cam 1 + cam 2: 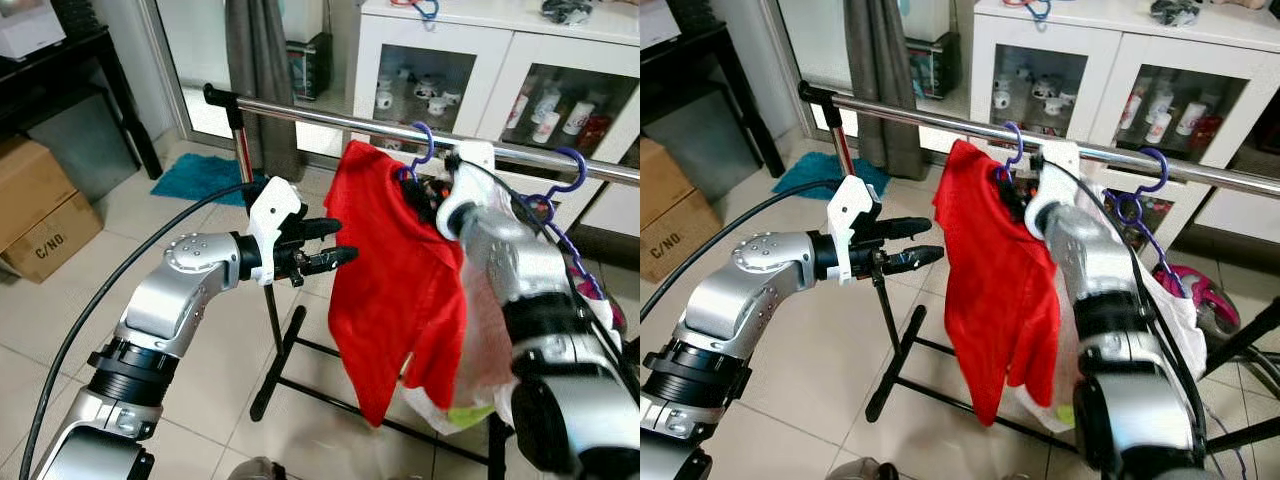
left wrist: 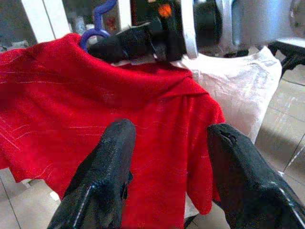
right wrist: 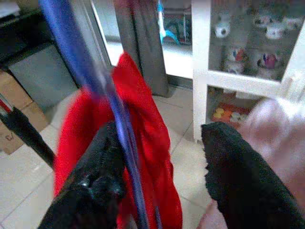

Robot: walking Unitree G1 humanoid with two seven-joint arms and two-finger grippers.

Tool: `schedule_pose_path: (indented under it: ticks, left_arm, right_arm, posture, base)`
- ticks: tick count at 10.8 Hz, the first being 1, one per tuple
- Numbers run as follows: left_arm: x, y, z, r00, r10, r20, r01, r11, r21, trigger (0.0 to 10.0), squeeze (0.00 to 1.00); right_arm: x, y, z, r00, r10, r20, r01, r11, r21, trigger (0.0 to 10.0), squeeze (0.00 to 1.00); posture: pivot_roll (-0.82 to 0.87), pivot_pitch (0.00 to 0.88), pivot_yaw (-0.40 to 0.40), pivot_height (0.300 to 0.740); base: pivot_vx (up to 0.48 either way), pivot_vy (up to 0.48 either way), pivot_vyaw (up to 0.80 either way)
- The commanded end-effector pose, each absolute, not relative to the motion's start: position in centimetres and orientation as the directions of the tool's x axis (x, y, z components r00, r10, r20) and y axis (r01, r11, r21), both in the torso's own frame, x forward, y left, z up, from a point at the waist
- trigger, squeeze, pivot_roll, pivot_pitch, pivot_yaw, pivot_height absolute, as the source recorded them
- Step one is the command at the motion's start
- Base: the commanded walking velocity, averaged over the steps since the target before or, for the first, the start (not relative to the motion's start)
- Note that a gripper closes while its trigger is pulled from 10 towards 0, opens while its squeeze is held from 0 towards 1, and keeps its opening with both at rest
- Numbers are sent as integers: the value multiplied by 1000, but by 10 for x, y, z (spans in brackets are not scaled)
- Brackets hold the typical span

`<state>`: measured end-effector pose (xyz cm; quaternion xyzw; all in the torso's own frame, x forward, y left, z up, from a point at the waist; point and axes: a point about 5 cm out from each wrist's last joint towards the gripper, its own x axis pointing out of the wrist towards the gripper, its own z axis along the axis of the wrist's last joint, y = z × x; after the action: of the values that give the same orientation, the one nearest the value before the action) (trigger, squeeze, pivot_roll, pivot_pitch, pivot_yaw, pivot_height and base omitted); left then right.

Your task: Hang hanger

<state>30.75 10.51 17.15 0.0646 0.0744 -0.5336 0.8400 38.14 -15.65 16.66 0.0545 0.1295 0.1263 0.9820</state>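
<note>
The red shirt's collar gapes wide around the blue hanger (image 1: 424,146), so the hanger will slip out and leave the shirt slumped when I pull.
A red shirt (image 1: 400,270) hangs on a blue hanger whose hook (image 1: 425,140) sits over the silver rail (image 1: 330,118) of a clothes rack. My right gripper (image 3: 162,129) is up at the hanger's neck by the shirt's collar, open. The blue hanger wire (image 3: 114,109) runs along one of its fingers (image 3: 102,157). My left gripper (image 1: 338,243) is held out just left of the shirt, pointing at it, open and holding nothing. In the left wrist view its fingers (image 2: 109,171) frame the red cloth (image 2: 71,114).
A second purple hanger (image 1: 565,175) with a pale garment (image 1: 1160,300) hangs to the right on the same rail. The rack's black post and base (image 1: 290,350) stand below. A white glass-door cabinet (image 1: 480,60) is behind, cardboard boxes (image 1: 40,215) at left.
</note>
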Motion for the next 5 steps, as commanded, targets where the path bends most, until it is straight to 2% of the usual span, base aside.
schedule_pose_path:
  ticks: [1,2,5]
  left_arm:
    - [310,105,176,412,-888,-202,910,410,54,10000,0]
    - [310,105,175,412,-888,-203,911,410,56,10000,0]
    - [309,106,175,416,-885,-209,909,412,65,10000,0]
  right_arm:
    - [383,-153,169,931,273,-244,-242,959,147,0,0]
    - [384,-152,168,929,275,-248,-245,958,146,314,0]
    - [385,-146,167,920,298,-253,-265,951,159,0,0]
  posture:
    - [13,0,38,740]
    - [13,0,38,740]
    - [18,0,30,740]
  base:
    - [0,0,0]
    - [0,0,0]
    - [0,0,0]
